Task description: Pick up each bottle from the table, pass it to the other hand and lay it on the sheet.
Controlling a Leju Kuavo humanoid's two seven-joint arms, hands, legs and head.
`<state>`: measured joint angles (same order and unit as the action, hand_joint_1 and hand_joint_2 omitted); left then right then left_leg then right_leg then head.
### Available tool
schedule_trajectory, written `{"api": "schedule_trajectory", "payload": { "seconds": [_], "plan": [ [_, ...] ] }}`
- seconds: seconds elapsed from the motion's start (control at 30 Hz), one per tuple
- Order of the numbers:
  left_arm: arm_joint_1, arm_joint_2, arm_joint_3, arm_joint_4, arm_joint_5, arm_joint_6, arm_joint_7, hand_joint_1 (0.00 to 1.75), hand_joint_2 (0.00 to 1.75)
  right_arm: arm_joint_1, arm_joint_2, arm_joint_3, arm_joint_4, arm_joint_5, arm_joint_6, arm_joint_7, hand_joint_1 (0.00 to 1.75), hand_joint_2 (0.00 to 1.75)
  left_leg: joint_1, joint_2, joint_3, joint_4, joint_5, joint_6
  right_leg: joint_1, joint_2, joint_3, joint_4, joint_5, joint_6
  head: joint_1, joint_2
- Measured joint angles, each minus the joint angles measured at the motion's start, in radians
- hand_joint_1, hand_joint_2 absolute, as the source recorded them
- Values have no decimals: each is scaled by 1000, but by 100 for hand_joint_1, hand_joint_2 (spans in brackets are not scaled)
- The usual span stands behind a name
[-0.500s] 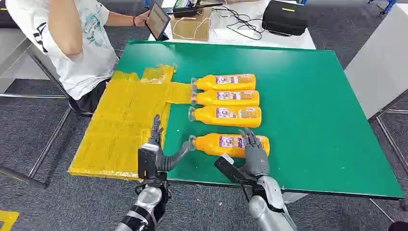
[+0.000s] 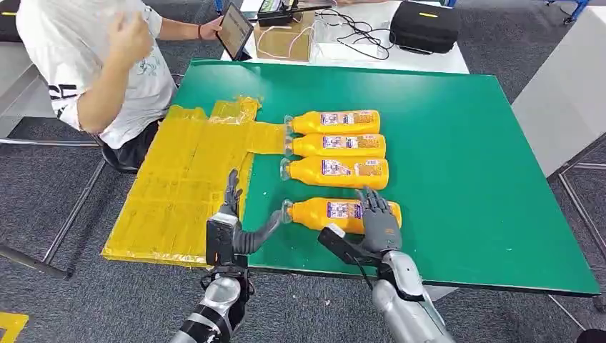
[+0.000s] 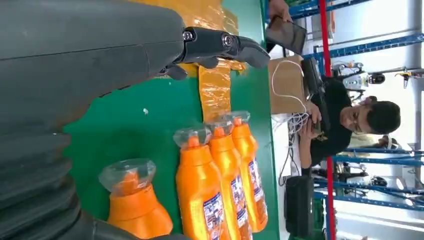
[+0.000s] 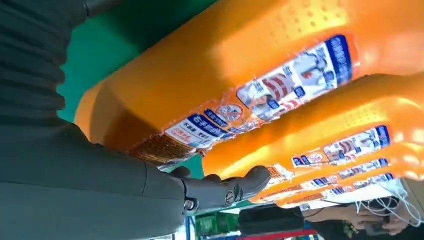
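Note:
My gripper will uncover a big round logo hidden underneath when it turns the orange bottle over, because a small-print label faces up on the bottle.
Four orange bottles lie side by side on the green table, caps pointing to the yellow sheet. The nearest bottle lies on the table close to the front edge. My right hand rests over its base end, fingers spread across the far side and not closed round it. My left hand stands open just left of the bottle's cap, fingers straight and thumb reaching toward the cap. The three other bottles lie further back.
The sheet hangs over the table's left edge. A seated person at the back left holds a tablet. Behind stands a white table with a cardboard box, cables and a black case. The right half of the green table is bare.
My right hand has slid slightly further over the nearest bottle's base. The bottle and my left hand have stayed put. The person has lowered a raised hand into view.

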<state>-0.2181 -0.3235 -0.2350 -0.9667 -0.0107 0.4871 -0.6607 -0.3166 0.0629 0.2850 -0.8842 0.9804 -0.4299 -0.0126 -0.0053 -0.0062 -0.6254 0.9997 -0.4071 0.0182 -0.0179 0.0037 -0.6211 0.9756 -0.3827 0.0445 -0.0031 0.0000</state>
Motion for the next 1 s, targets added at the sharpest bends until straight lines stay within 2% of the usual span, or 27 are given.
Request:
{"api": "schedule_trajectory", "payload": {
  "seconds": [0.27, 0.3, 0.33, 0.4, 0.67, 0.87, 1.0],
  "plan": [
    [5, 0, 9, -17, 0, -20, 10, 0, 175, -47, -14, 23, 56, 65, 66, 53, 0, 175, 0, 0, 1, 0, 0, 0, 0, 0, 1, 0, 0, 0, 0, 0],
    [5, 0, 10, -19, 0, -21, 11, 0, 175, -53, -14, 26, 63, 69, 76, 58, 21, 175, 0, 1, 1, 0, 0, 0, 0, 0, 1, 0, 0, 0, 0, 0],
    [6, 0, 11, -22, 0, -23, 13, 0, 175, -61, -16, 30, 69, 76, 86, 64, 169, 175, 0, 1, 2, 0, 0, 0, 0, 0, 1, 0, 0, 0, 0, 0],
    [7, 0, 14, -27, -1, -29, 17, 0, 175, -76, -19, 38, 85, 81, 116, 76, 175, 175, 0, 1, 3, 0, 0, 0, 0, 0, 3, 0, 0, 0, 0, 0],
    [9, 0, 23, -34, -4, -48, 23, 0, 175, -140, -39, 83, 154, 88, 203, 90, 173, 175, 0, 0, 13, 0, 0, 1, 0, 0, 12, -1, 0, 0, 0, 0],
    [9, 5, 31, -26, -47, -46, 23, 0, 175, -176, -46, 90, 183, -18, 287, 20, 175, 175, 0, 1, 18, 0, -1, 1, 0, 0, 16, -1, 0, 0, 0, 0],
    [6, 13, 33, -10, -81, -35, 19, 0, 175, -195, -48, 91, 200, -97, 292, -34, 175, 175, 0, 3, 21, -1, -3, 0, 0, 4, 19, -2, 0, 0, 0, 0]
  ]
}}
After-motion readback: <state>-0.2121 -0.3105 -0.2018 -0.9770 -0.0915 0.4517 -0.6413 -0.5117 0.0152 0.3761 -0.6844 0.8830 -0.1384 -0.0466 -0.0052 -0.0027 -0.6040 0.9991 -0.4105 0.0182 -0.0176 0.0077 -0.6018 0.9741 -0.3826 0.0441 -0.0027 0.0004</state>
